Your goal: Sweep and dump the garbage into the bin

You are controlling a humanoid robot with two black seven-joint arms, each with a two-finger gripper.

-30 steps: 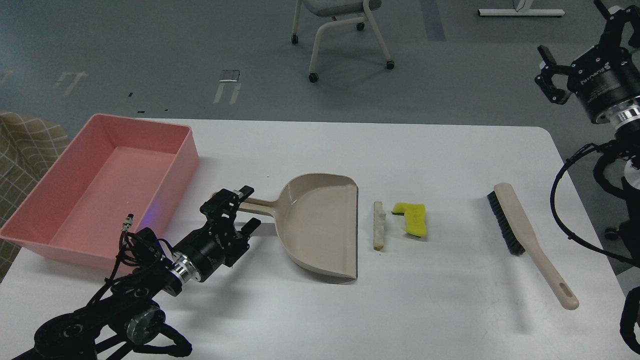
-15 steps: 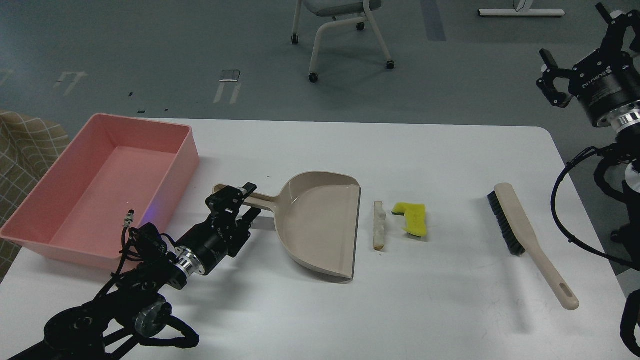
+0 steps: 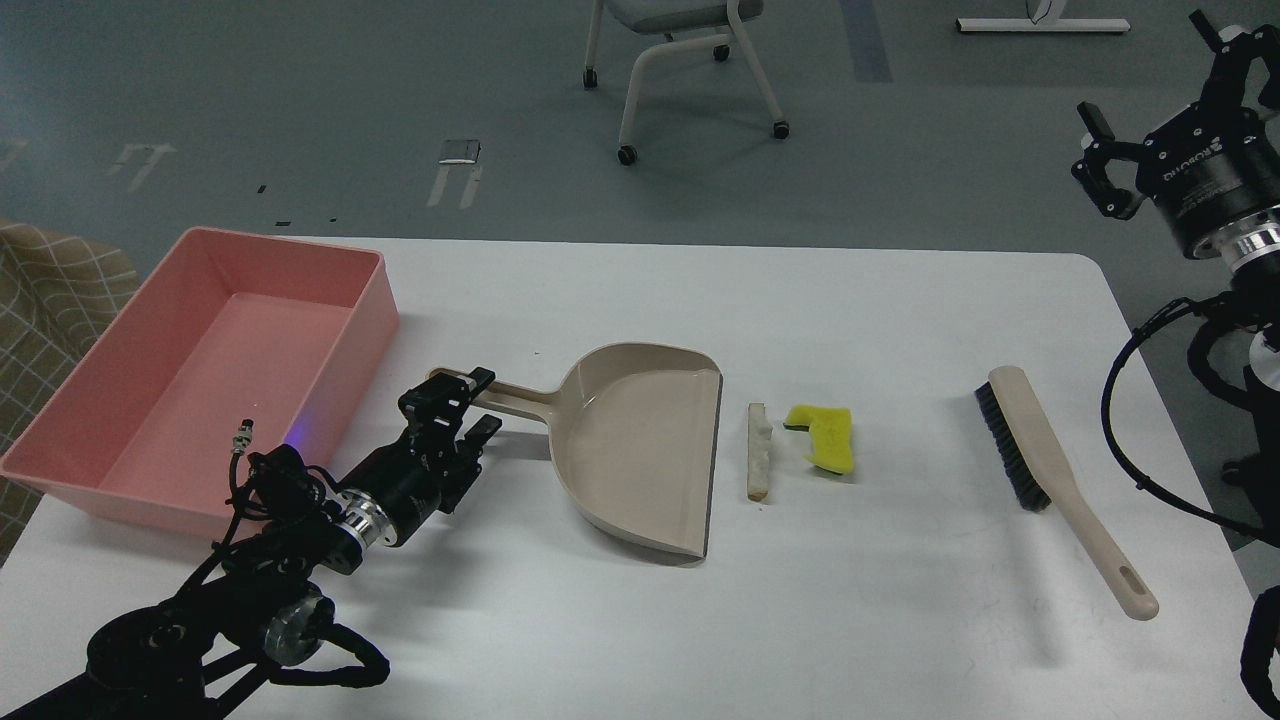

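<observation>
The beige dustpan's raised rim [image 3: 564, 401] goes around its back and sides. The swept garbage [image 3: 821, 437] should therefore stay inside when I carry the dustpan.
The garbage lies mid-table: an off-white, brown-ended strip [image 3: 758, 452] and a yellow sponge chunk [image 3: 825, 436], just right of the beige dustpan's [image 3: 640, 450] open edge. The dustpan's handle [image 3: 515, 400] points left. My left gripper [image 3: 483, 402] is open at the handle's far end, one finger on each side of it. The pink bin [image 3: 370, 320] stands at the table's left and holds nothing that I can see. My right gripper [image 3: 1143, 62] is open and holds nothing, high beyond the table's right edge.
A beige brush with black bristles [image 3: 1050, 470] lies on the right of the table, handle toward the front. A chair [image 3: 680, 60] stands on the floor behind. The table's right edge [image 3: 1160, 400] runs close to my right arm's cables.
My left gripper has slid left along the dustpan handle toward its end, and its fingers stand closer together. The dustpan turned slightly. My right gripper sank a little.
</observation>
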